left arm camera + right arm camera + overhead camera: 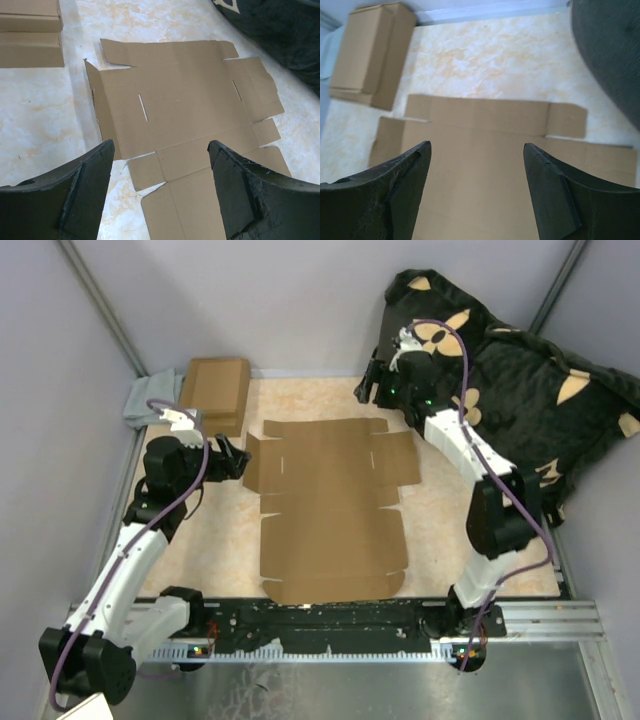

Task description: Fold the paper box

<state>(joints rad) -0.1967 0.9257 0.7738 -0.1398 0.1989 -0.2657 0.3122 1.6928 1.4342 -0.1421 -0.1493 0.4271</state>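
A clear gap lies between the far corner tab and the stacked boxes. My left gripper should keep moving toward that tab until its fingers are on both sides of it.
The paper box is a flat die-cut brown cardboard sheet with flaps and slits, lying unfolded in the middle of the marbled table. My left gripper hovers open and empty just off the sheet's left flap. In the left wrist view the sheet lies ahead of the spread left gripper. My right gripper hovers open and empty above the sheet's far right corner. In the right wrist view the sheet lies below the right gripper.
A smaller closed brown box sits at the back left, also seen in the left wrist view and the right wrist view. A grey cloth lies beside it. A black flowered cloth covers the back right.
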